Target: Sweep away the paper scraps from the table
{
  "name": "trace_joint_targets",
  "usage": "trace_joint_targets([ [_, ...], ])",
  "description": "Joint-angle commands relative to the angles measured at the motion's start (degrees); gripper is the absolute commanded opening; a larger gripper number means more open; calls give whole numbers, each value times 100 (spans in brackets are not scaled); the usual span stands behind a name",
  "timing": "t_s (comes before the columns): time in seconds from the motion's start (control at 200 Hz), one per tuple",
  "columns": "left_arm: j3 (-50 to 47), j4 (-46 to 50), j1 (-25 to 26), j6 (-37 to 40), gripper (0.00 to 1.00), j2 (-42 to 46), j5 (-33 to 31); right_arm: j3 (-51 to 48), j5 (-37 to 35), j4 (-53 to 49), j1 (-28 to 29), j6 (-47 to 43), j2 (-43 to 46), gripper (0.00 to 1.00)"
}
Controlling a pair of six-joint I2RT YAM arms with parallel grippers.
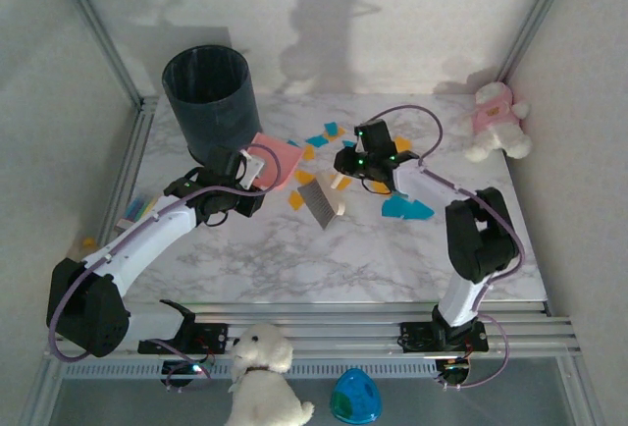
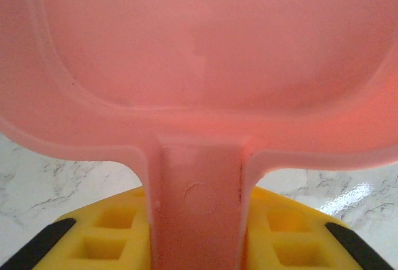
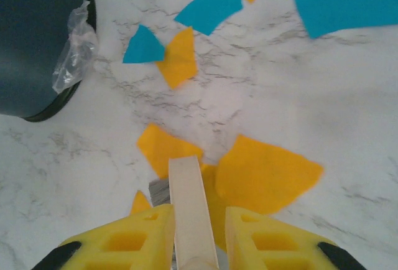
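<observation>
The large orange scrap (image 3: 266, 173) is behind the brush, away from the pink dustpan. My right gripper should move the brush back to the scrap's far side (image 3: 342, 186) before sweeping.
Orange and blue paper scraps (image 1: 324, 137) lie scattered on the marble table (image 1: 294, 259) between the two grippers, and a larger blue piece (image 1: 405, 208) rests near the right forearm. In the right wrist view, orange scraps (image 3: 264, 173) sit just ahead of the fingers and blue ones (image 3: 208, 9) lie farther off. My right gripper (image 1: 345, 164) (image 3: 196, 220) is shut on the cream handle (image 3: 189, 201) of a small brush (image 1: 319, 202). My left gripper (image 1: 240, 166) (image 2: 196, 226) is shut on the handle of a pink dustpan (image 1: 275, 161) (image 2: 199, 52), held beside the scraps.
A dark bin (image 1: 211, 97) (image 3: 37, 40) stands at the back left, close behind the dustpan. A pink and white plush toy (image 1: 496, 122) sits at the back right corner. A sticky-note pack (image 1: 137, 210) lies at the left edge. A white plush dog (image 1: 263, 377) is below the front rail.
</observation>
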State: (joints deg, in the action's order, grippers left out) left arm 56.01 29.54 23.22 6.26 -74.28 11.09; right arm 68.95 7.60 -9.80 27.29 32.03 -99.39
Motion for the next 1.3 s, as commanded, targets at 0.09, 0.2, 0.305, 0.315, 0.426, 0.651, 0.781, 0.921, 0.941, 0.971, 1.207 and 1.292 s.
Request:
trace_joint_targets([
  [0.09, -56, -54, 54, 105, 0, 37, 148, -312, -884, -695, 91, -368, 626, 0],
  [0.2, -55, -58, 59, 100, 0, 28, 155, -277, -962, -795, 153, -403, 898, 0],
  [0.305, -46, -45, 55, 96, 0, 26, 157, -284, -887, -706, 177, -384, 1173, 0],
  [0.315, -46, -45, 58, 95, 0, 21, 161, -290, -870, -694, 177, -382, 1200, 0],
  [0.426, -46, -51, 60, 83, 0, 17, 148, -385, -787, -456, 188, -350, 1481, 0],
  [0.651, -55, -57, 60, 91, 0, 27, 156, -524, -762, 277, 177, -151, 1574, 0],
  [0.781, -64, -62, 55, 97, 0, 28, 174, -338, -674, 648, 165, -32, 1273, 0],
  [0.921, -73, -81, 58, 116, 0, -5, 210, -164, -369, 1076, 107, 278, 823, 0],
  [0.941, -73, -80, 57, 119, 0, -14, 214, -150, -346, 1148, 109, 316, 767, 0],
  [0.971, -73, -76, 59, 113, 0, -21, 210, -109, -318, 1211, 102, 369, 678, 0],
  [1.207, -81, -72, 60, 108, 0, -34, 185, 130, -378, 1247, 90, 610, 204, 0],
  [1.292, -81, -62, 54, 112, 0, -38, 168, 134, -528, 1132, 90, 586, 158, 0],
])
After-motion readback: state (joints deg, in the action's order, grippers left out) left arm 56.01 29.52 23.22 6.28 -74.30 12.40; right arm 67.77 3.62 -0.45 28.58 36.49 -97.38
